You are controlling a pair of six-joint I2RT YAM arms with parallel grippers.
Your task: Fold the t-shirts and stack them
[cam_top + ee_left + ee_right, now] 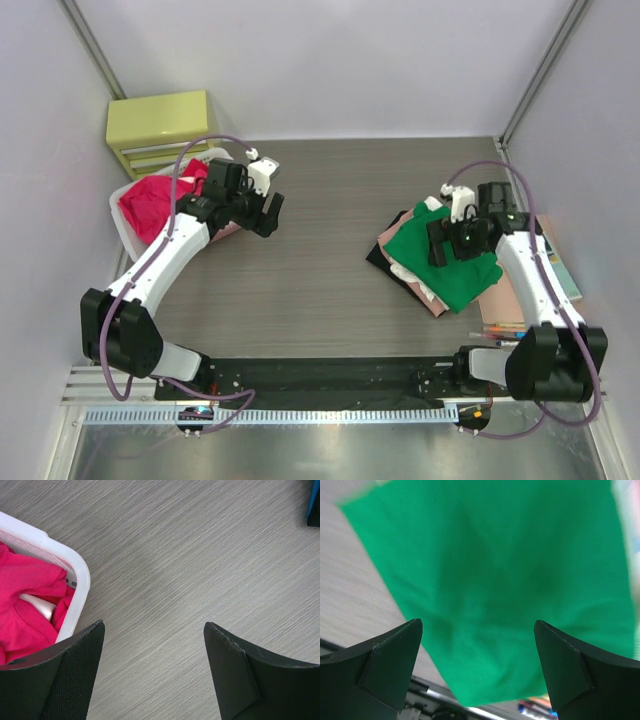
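Observation:
The stack (397, 262) reaches into the folding space, so I should first press my right gripper on the green t-shirt and slide the stack to the back corner (474, 160).
A bright green t-shirt (455, 268) lies on top of a stack of folded t-shirts at the right of the table, with black and pale pink edges (405, 275) showing under it. My right gripper (452, 245) hovers over the green t-shirt (495, 570), open (477, 622), nothing between its fingers. A red t-shirt (150, 205) fills the white basket (122, 228) at the left. My left gripper (268, 215) hangs just right of the basket, open (154, 624) over bare table. The wrist view shows the red t-shirt (25, 625) inside the basket rim (82, 580).
A yellow-green drawer box (160, 130) stands at the back left behind the basket. A teal-covered book (562, 268) and some pens (500, 330) lie by the stack on the right. A blue corner (315, 502) shows at the left wrist view's upper right.

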